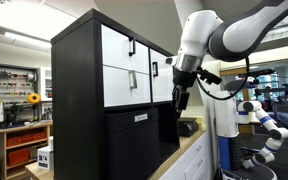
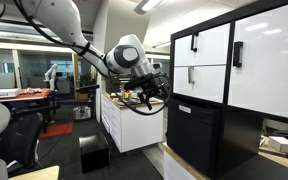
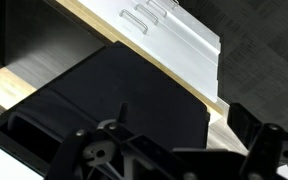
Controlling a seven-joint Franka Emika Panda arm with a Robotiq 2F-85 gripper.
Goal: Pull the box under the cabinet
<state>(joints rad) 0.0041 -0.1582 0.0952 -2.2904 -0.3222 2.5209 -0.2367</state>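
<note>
My open gripper should move in toward the box, level out at the box's top edge [image 1: 140, 113] by the label and grip there before pulling, because it now faces the box's flat front [image 2: 193, 137].
The cabinet [image 1: 79, 90] is tall and black with glossy white fronts; it also shows in an exterior view [image 2: 249, 60]. The matte-black box [image 1: 134, 145] sits in its lower bay, with a small pale label near its top edge, and is seen in both exterior views [image 2: 194, 135]. My gripper [image 1: 180, 98] hangs in front of the cabinet at about the height of the box's top edge [image 2: 149, 97]. In the wrist view the box's dark surface [image 3: 124, 85] fills the middle, and my gripper [image 3: 184, 120] is open and empty just off the box's edge.
A white drawer unit with a wooden top [image 2: 129, 125] stands next to the cabinet [image 3: 174, 35]. A wooden shelf with orange bins [image 1: 24, 140] is behind. A small black bin [image 2: 94, 152] lies on the floor. Another robot [image 1: 264, 120] stands in the background.
</note>
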